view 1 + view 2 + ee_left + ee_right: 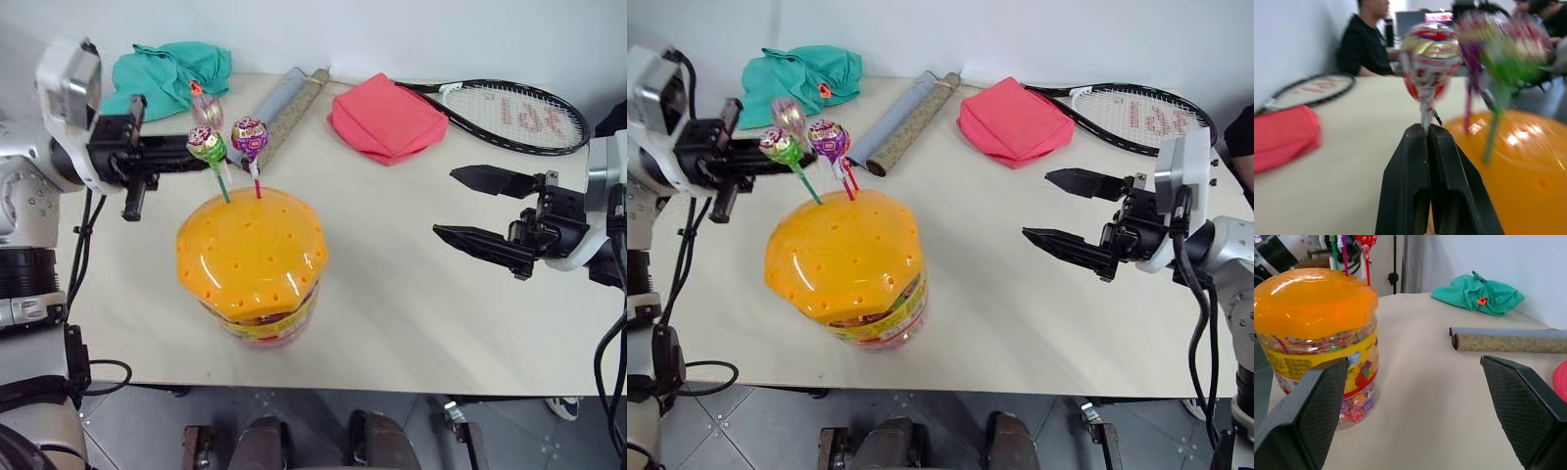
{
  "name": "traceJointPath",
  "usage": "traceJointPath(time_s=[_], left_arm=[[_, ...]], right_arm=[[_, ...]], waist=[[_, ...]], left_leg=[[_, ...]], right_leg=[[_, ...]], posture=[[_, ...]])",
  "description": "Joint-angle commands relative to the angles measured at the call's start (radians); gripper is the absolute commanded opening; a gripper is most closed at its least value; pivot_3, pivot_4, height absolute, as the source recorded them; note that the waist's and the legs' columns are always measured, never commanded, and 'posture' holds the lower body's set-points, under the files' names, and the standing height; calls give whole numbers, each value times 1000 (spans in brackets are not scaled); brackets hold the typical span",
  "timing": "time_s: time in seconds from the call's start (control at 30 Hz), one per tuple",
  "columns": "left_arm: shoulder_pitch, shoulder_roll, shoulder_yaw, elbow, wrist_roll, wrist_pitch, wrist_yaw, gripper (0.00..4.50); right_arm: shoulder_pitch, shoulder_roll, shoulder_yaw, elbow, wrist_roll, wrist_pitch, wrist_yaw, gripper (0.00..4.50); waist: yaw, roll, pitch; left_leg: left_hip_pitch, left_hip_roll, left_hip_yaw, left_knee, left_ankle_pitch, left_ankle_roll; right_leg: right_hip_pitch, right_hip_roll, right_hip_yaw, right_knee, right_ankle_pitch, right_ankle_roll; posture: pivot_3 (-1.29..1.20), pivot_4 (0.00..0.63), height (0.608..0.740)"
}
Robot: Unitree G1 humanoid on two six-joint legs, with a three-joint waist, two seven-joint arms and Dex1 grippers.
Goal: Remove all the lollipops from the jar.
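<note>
The red, white and gold lollipop (207,106) is clear of the orange lid. My left gripper should keep going to the open tabletop (122,264) beside the jar and let it go.
The jar (253,257), a clear tub with a domed orange lid, stands at the table's front left. Two lollipops stick up from its lid holes: a green one (207,145) and a purple one (249,136). My left gripper (188,147) reaches in level above the lid's far edge. It is shut on the stick of a third lollipop (1430,54) in a red, white and gold wrapper, right under the candy. My right gripper (472,208) hangs open to the right of the jar, well apart from it, with nothing between its fingers.
Along the back of the table lie a teal cloth (168,69), a rolled grey mat (286,103), a folded red cloth (387,119) and a racket (509,116). Bare tabletop lies between the jar and my right gripper. A person in black (1364,46) sits beyond the table.
</note>
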Motion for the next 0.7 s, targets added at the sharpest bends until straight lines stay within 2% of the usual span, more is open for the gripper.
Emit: traceJointPath(time_s=[0.03,0.23,0.3,0.37,0.5,0.7], left_arm=[[-39,29,65,-38,-25,25,70,30],[-19,108,97,-2,83,78,287,30],[10,163,53,33,177,298,486,30],[64,184,55,23,217,407,600,30],[194,193,51,-45,245,543,697,30],[302,230,-65,-99,309,738,780,30]], right_arm=[[-24,-3,-21,4,10,-17,6,4500],[-52,1,-8,27,22,-16,33,4500],[-65,8,4,20,52,7,35,4500],[-72,13,17,12,68,21,39,4500],[-96,34,50,33,48,10,37,4500],[-104,60,75,40,36,7,37,4500]], waist=[[-1,0,0],[-1,0,0],[-2,0,0],[-3,0,0],[-3,-3,2],[4,-7,2]], left_leg=[[0,0,0,0,0,0],[0,0,0,0,0,0],[0,0,0,-1,0,0],[2,0,0,-2,0,0],[1,0,0,-1,0,0],[0,0,-1,-1,0,0]], right_leg=[[0,0,0,0,0,0],[0,0,0,0,0,0],[0,0,0,0,0,0],[0,0,1,1,0,0],[-1,0,1,2,0,0],[-2,0,1,2,0,0]], posture=[[0,150,740],[0,150,740],[0,150,740],[0,150,740],[0,150,740],[0,150,740]])
